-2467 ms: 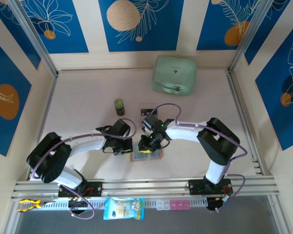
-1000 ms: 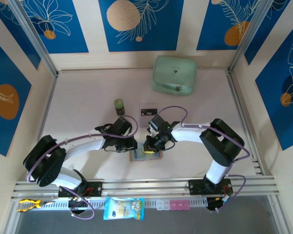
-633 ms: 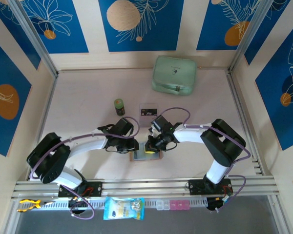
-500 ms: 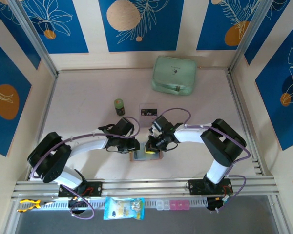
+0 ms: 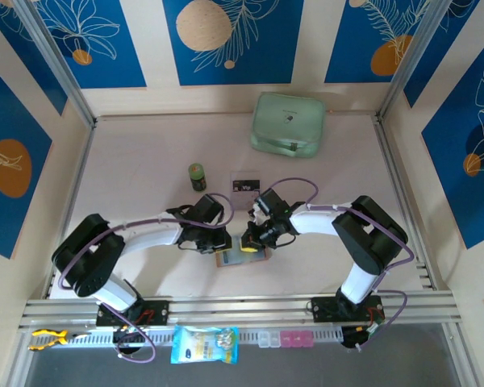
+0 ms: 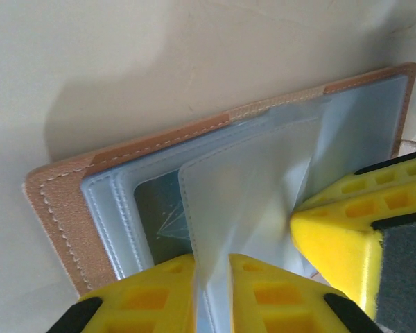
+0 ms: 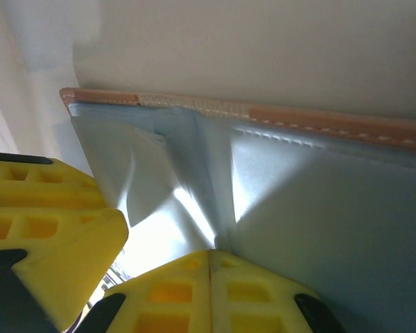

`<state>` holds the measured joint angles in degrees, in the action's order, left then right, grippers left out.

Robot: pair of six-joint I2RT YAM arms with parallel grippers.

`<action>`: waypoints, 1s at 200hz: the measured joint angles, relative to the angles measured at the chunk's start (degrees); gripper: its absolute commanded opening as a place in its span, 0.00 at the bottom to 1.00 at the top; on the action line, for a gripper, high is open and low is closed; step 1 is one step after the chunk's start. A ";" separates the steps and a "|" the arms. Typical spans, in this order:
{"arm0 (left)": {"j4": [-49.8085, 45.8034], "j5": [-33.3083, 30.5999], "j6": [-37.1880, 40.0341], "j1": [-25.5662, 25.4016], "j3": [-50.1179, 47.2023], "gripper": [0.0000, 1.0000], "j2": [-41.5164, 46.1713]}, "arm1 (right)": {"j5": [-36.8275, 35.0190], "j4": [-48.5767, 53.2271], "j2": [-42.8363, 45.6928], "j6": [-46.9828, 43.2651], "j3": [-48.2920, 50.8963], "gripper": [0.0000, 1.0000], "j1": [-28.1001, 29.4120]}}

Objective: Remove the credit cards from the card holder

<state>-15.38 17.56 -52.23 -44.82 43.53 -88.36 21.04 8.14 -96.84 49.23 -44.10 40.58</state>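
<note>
The leaf half covers the dark blue credit card [image 6: 166, 219], so the robot's right hand should move away first while its left hand turns the leaf over.
The tan card holder [image 5: 233, 259] lies open on the table between both grippers. In the left wrist view its stitched tan edge [image 6: 62, 215] frames grey pocket leaves, and a dark blue credit card [image 6: 163, 218] sits in one pocket. One leaf stands up between my left gripper's [image 6: 211, 288] fingers, which keep a narrow gap. My right gripper [image 7: 209, 258] is shut, its tips pinching a fold of the grey lining [image 7: 194, 208]. Another dark credit card [image 5: 244, 185] lies on the table beyond the grippers. From above, the left gripper [image 5: 224, 242] and right gripper [image 5: 250, 241] nearly touch.
A mint-green case [image 5: 288, 123] sits at the back of the table. A small green can [image 5: 197, 176] stands left of the loose card. A blue packet [image 5: 204, 344] and small pink and clear boxes [image 5: 286, 338] lie below the front rail.
My left gripper has slid right, in over the open card holder. My right gripper has shifted slightly right and stayed low on the holder's right half.
</note>
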 measured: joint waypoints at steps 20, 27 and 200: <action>0.00 0.00 0.02 0.00 0.76 0.15 0.00 | 0.02 -0.04 0.24 0.00 0.28 0.06 -0.02; 0.00 0.00 0.02 0.00 1.03 0.14 0.00 | 0.02 -0.04 0.33 0.00 0.42 0.06 0.00; -1.57 0.26 1.33 -0.11 4.39 0.10 1.64 | -1.01 3.65 10.99 0.50 0.50 0.14 -2.82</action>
<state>-16.95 17.82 -50.89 -44.93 47.92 -86.72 20.03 11.79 -85.84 49.74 -43.59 37.76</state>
